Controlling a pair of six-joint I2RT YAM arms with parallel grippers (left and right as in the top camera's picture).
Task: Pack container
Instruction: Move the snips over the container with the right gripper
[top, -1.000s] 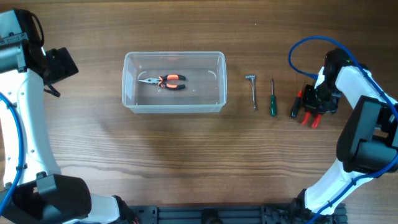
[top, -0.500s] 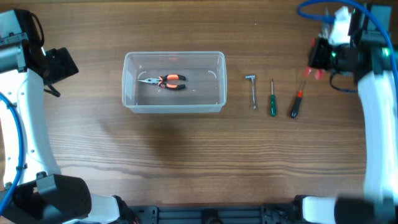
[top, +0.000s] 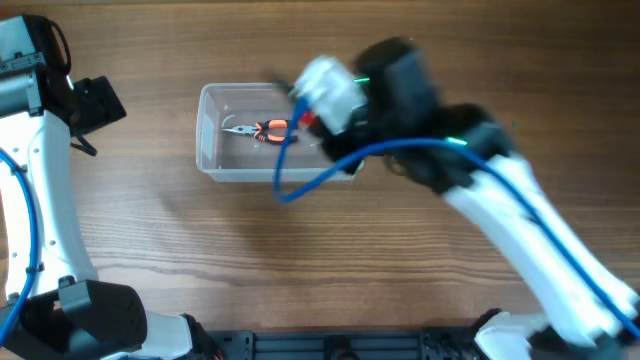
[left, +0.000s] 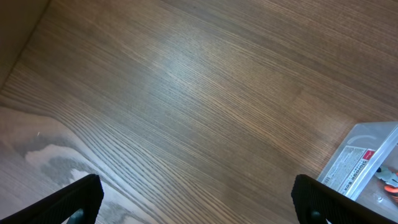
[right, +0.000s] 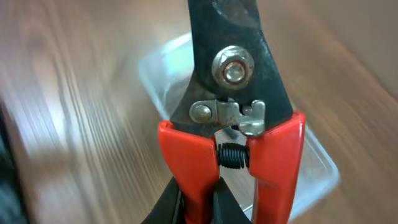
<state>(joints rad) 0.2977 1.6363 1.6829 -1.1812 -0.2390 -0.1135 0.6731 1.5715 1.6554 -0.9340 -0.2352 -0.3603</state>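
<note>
The red-handled cutters (top: 307, 118) are hanging over the free half of the clear container. My right gripper should keep lowering them, then let go above the container's bottom so they drop next to the pliers.
The clear plastic container (top: 225, 165) stands left of the table's middle, with orange-and-black pliers (top: 262, 131) lying inside. My right gripper (top: 316, 108) hangs blurred over its right half, shut on one red handle of a pair of red-handled cutters (top: 304, 118). The right wrist view shows the cutters (right: 231, 118) up close: black head, bolt and spring, one handle between my gripper's (right: 198, 200) black fingers, the container (right: 311, 168) blurred below. My left gripper (left: 199, 200) is open over bare wood, left of the container (left: 364, 163).
The right arm (top: 500, 210) crosses the table from the lower right and hides the wood right of the container. The left arm (top: 40, 180) stands along the left edge. A blue cable (top: 330, 170) loops over the container's front rim.
My right arm has swung fast from the table's right side leftward to over the container, carrying the red-handled cutters. The left arm has not moved.
</note>
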